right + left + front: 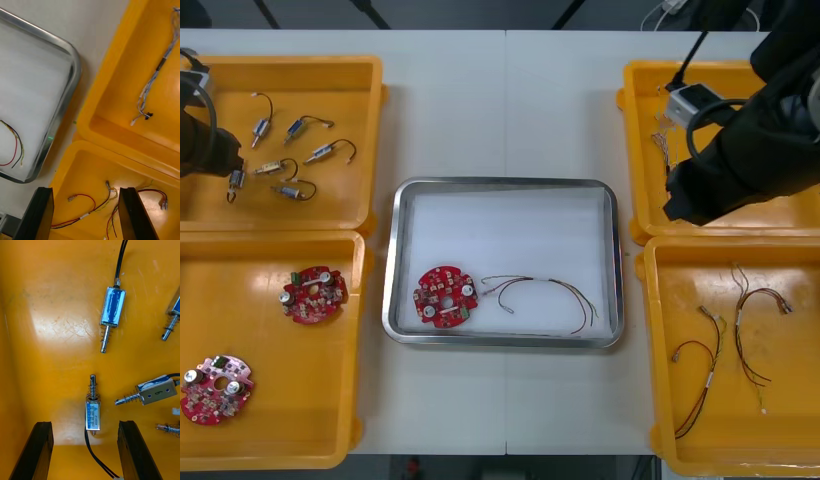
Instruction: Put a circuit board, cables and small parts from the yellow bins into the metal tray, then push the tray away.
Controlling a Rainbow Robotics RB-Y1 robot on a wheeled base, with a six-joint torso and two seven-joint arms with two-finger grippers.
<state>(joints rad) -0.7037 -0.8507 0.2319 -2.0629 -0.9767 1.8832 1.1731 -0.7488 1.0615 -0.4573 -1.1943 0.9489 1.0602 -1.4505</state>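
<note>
My gripper will lift and carry the small metal part, and the small metal part's pin (92, 380) will stay sticking straight out because a spring (92, 392) coils around it.
The metal tray (503, 188) holds a red circuit board (445, 297) and a red, yellow and black cable (542, 293). My left gripper (85, 423) hangs open over the far left yellow bin (280, 72). A small metal part (93, 410) with a black lead lies between its fingers (39, 450), untouched. Several more small metal parts (112, 309) lie beyond it. My left arm (198, 140) shows at that bin's left edge. My right gripper (85, 189) is open above the wall between the two right bins, over red and yellow cables (88, 204). A twisted blue and white cable (155, 75) lies farther off.
The near left bin (270, 440) holds two more red circuit boards (314, 294). The near right bin (780, 450) holds several red and yellow cables (755, 335). My right arm (755, 140) covers much of the far right bin (640, 75). The tray's corner (71, 63) lies beside the right gripper.
</note>
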